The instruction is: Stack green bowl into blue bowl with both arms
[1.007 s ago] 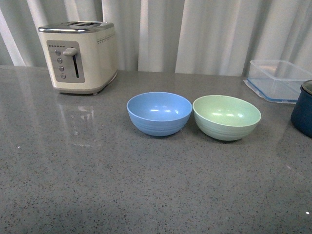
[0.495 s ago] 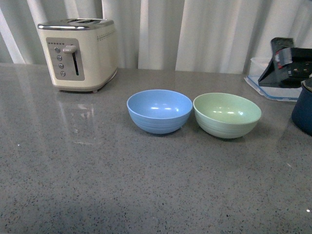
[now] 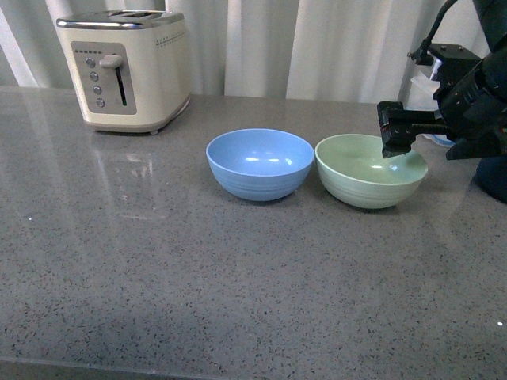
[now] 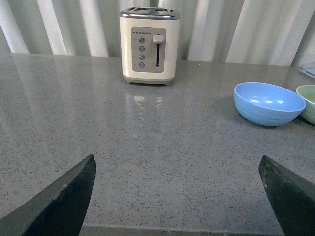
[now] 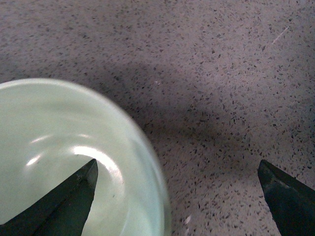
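Observation:
The green bowl (image 4: 308, 104) looks about as deep as the blue bowl (image 4: 268, 104), so I expect the green bowl's rim to stay up above the blue bowl's rim when I lower the green bowl in.
The green bowl (image 3: 366, 176) stands upright on the grey counter, just right of the blue bowl (image 3: 260, 162), and the two almost touch. My right gripper (image 3: 394, 145) hangs open over the green bowl's far right rim. In the right wrist view the right gripper (image 5: 177, 196) straddles that rim: one finger is over the inside of the green bowl (image 5: 59, 157), the other over bare counter. My left gripper (image 4: 176, 167) is open over empty counter, well to the left of the blue bowl (image 4: 268, 103) and the green bowl (image 4: 307, 101). It does not show in the front view.
A cream toaster (image 3: 127, 71) stands at the back left, also in the left wrist view (image 4: 149, 46). A dark navy pot (image 3: 495, 180) sits at the right edge behind my right arm. Pale curtains close off the back.
My right arm has come in from the right and down to the green bowl's rim. The front view has shifted, so the bowls sit higher in the picture. Neither bowl has moved.

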